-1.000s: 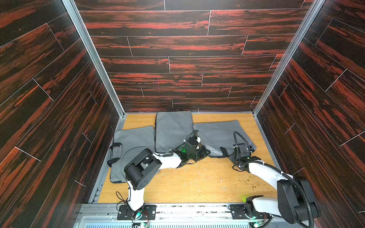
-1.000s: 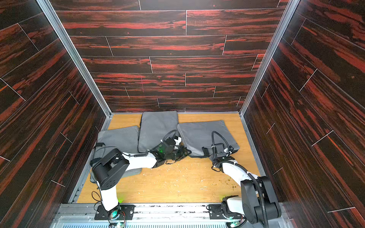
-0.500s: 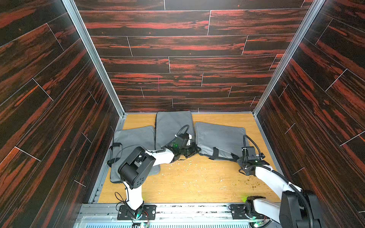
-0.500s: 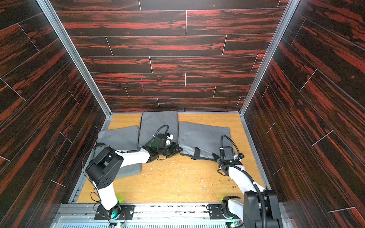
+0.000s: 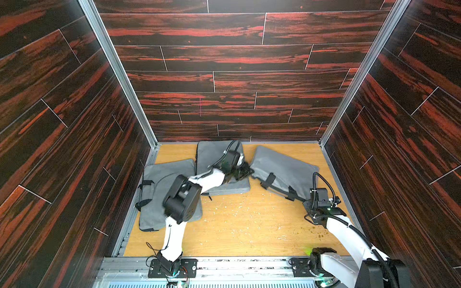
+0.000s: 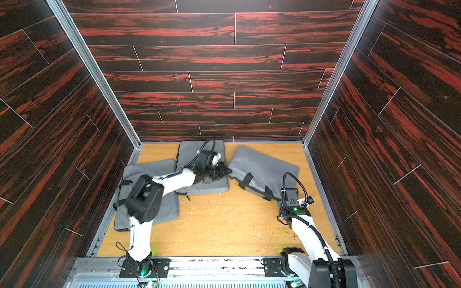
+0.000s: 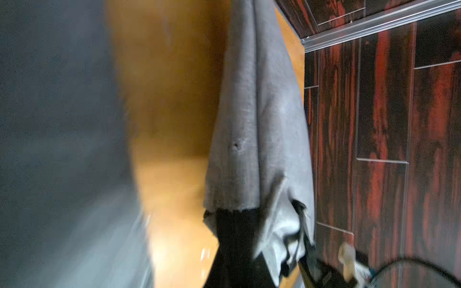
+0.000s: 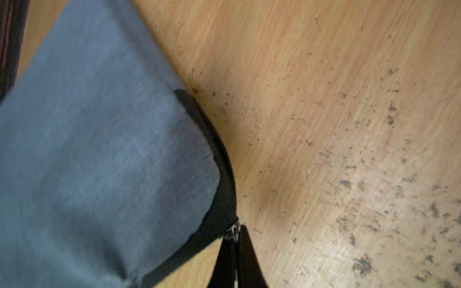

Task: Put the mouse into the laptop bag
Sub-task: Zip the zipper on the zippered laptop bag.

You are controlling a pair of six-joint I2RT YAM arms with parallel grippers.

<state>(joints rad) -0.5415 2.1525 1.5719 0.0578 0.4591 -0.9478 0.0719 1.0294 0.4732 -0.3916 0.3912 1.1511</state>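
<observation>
My left gripper keeps swinging the laptop bag's corner (image 5: 255,171) outward, as it is beside an open gap (image 5: 249,151), and lets go once the bag's zipper edge faces this gripper.
The grey laptop bag (image 5: 284,169) (image 6: 262,167) lies slanted at the back right of the wooden floor. My left gripper (image 5: 247,172) (image 6: 225,172) is shut on the fabric at its left corner. In the left wrist view the grey cloth (image 7: 257,124) bunches between the dark fingers (image 7: 237,237). My right gripper (image 5: 303,201) (image 6: 278,199) is at the bag's near right corner, shut on the metal zipper pull (image 8: 234,230) at the end of the black zipper edge (image 8: 219,154). No mouse shows in any view.
Two more grey bags lie on the floor: one at the back middle (image 5: 214,154) under my left arm, one at the left (image 5: 159,182) with black handles. Dark wooden walls close three sides. Crumbs litter the floor (image 5: 249,224).
My right gripper has drawn the zipper pull rightward along the bag's near edge to its corner. The left gripper has moved back with the bag's left corner, so the bag lies stretched.
</observation>
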